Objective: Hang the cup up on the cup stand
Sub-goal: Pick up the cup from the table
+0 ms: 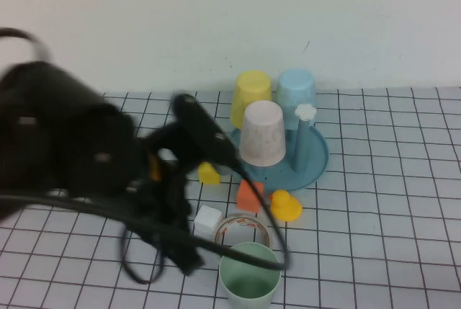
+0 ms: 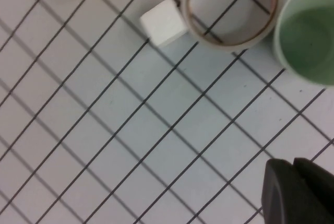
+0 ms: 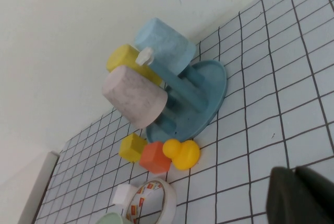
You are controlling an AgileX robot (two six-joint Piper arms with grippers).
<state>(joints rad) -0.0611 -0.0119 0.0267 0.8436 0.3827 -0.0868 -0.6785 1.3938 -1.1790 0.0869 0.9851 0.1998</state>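
Note:
The mint-green cup stands with its opening up and its side (image 1: 228, 282) clear toward the robot's left gripper, so the gripper should keep going to the cup's rim until its fingers straddle that side.
The pale mint-green cup (image 1: 248, 281) stands upright, mouth up, at the table's front edge; it also shows in the left wrist view (image 2: 308, 38). The teal-blue cup stand (image 1: 314, 167) is behind it, and its white flower knob (image 1: 306, 112) tops a bare peg. Yellow, light blue and pink-speckled cups hang on the other pegs. My left gripper (image 1: 189, 260) is high above the table just left of the cup, shut and empty (image 2: 297, 190). My right gripper (image 3: 302, 192) is shut and empty over bare tiles, away from the stand (image 3: 211, 96); it is out of the high view.
A tape ring (image 1: 243, 228), a white cube (image 1: 207, 219), an orange block (image 1: 249, 196), a yellow block (image 1: 209, 173) and a yellow duck (image 1: 285, 205) lie between the cup and the stand. The left arm's black cable (image 1: 277, 240) loops over them.

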